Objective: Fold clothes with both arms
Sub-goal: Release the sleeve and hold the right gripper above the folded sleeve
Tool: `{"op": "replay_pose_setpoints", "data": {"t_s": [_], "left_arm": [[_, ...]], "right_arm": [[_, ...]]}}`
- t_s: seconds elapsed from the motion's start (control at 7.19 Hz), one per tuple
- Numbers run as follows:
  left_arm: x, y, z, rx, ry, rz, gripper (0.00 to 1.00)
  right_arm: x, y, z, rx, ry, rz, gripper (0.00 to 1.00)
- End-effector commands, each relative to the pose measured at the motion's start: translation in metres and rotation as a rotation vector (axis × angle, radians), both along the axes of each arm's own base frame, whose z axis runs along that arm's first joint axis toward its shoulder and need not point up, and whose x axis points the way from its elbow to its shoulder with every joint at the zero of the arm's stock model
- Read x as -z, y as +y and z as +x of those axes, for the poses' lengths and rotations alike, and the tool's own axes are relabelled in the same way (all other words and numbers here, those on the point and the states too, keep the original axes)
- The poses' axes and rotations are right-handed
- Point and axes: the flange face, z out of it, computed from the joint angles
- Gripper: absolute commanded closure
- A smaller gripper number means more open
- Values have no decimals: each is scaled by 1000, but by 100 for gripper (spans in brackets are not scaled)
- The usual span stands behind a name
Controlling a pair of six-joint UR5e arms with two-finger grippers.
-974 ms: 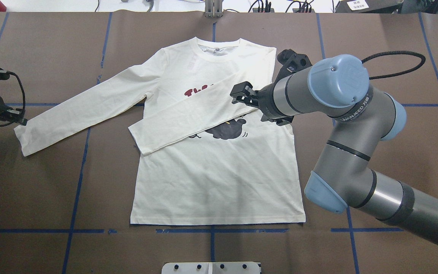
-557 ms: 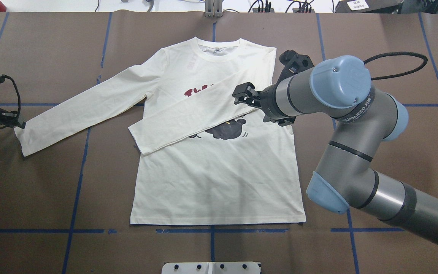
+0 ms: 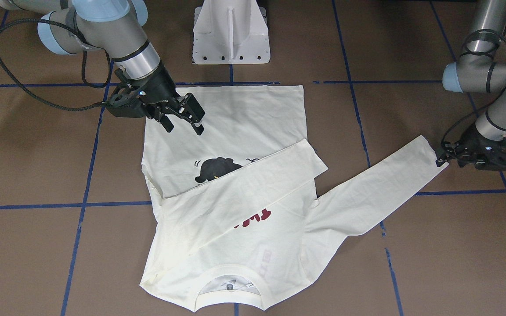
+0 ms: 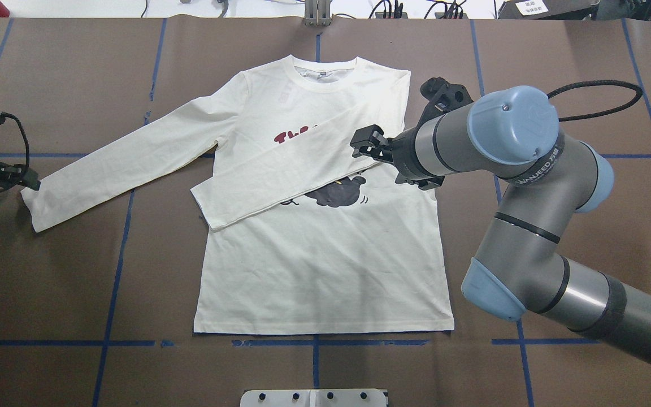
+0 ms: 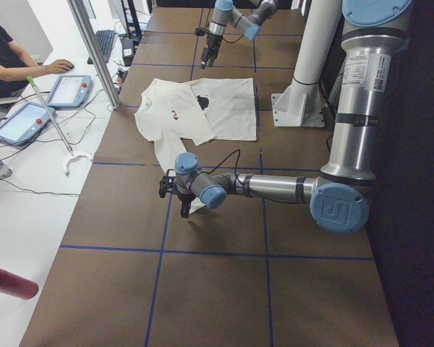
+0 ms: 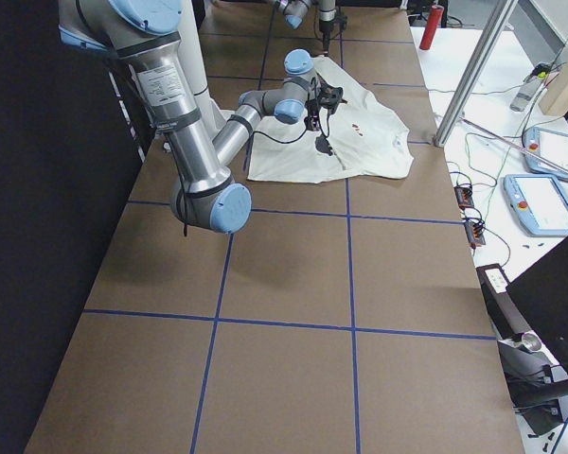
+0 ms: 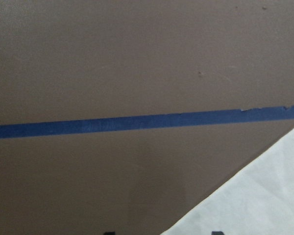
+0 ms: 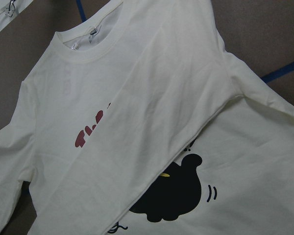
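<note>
My left gripper should move inward and pinch more of the outstretched sleeve before folding it across the chest, because its fingers are only around the edge of the sleeve's cuff.
The clothes, a cream long-sleeved T-shirt (image 4: 325, 265) with a black cat print (image 4: 337, 193) and dark red lettering, lie flat and face up on the brown table. One sleeve (image 4: 280, 175) is folded slantwise across the chest. The other sleeve (image 4: 133, 152) stretches out to the robot's left. My right gripper (image 4: 362, 144) (image 3: 183, 125) hovers open and empty over the shirt, near the folded sleeve's shoulder end. My left gripper (image 4: 27, 183) (image 3: 441, 158) is low at the outstretched sleeve's cuff (image 3: 424, 149). In the left wrist view its tips stand apart around the cuff corner (image 7: 264, 200).
The white pedestal base (image 3: 231, 35) stands just behind the shirt's hem. Blue tape lines (image 4: 116, 265) grid the table. At the table's far edge stand a metal post (image 5: 94, 50), tablets (image 5: 69, 90) and a seated person (image 5: 7, 65). A red cylinder (image 5: 11, 283) lies off the table.
The right arm has drawn back slightly toward the robot's right, gripper still open. The left gripper has shifted a little at the cuff's edge. The shirt has not moved.
</note>
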Motion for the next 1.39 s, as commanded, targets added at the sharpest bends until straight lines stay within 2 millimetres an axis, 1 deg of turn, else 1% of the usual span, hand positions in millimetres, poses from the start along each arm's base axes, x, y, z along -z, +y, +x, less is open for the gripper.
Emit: {"op": "replay_pose_setpoints", "data": {"t_s": [0.0, 0.14, 0.28, 0.42, 0.56, 0.7, 0.97, 1.11, 1.25], "left_arm": [[-2, 1, 3, -5, -2, -4, 31], [-5, 5, 10, -19, -8, -11, 31], [-12, 6, 14, -26, -12, -20, 31], [-12, 5, 14, -26, -12, -18, 32], [-11, 6, 15, -30, -10, -21, 63], [-8, 4, 15, -31, -7, -17, 100], [7, 3, 17, -33, 15, 3, 100], [18, 5, 18, -43, 38, 9, 100], [19, 6, 18, -51, 50, 6, 100]], "right_arm": [[0, 1, 0, 1, 0, 0, 0], [-1, 1, 0, 1, 1, -1, 0], [-1, 0, -1, 0, 2, -1, 0], [-1, 0, -1, 1, 2, -1, 0], [-1, 0, -1, 0, 2, -1, 0], [-2, 0, 0, 0, 2, -1, 0], [-3, 1, 0, -1, 3, -3, 0], [-3, 0, 1, -2, 3, -3, 0], [-4, 1, 0, -3, 4, -5, 0]]}}
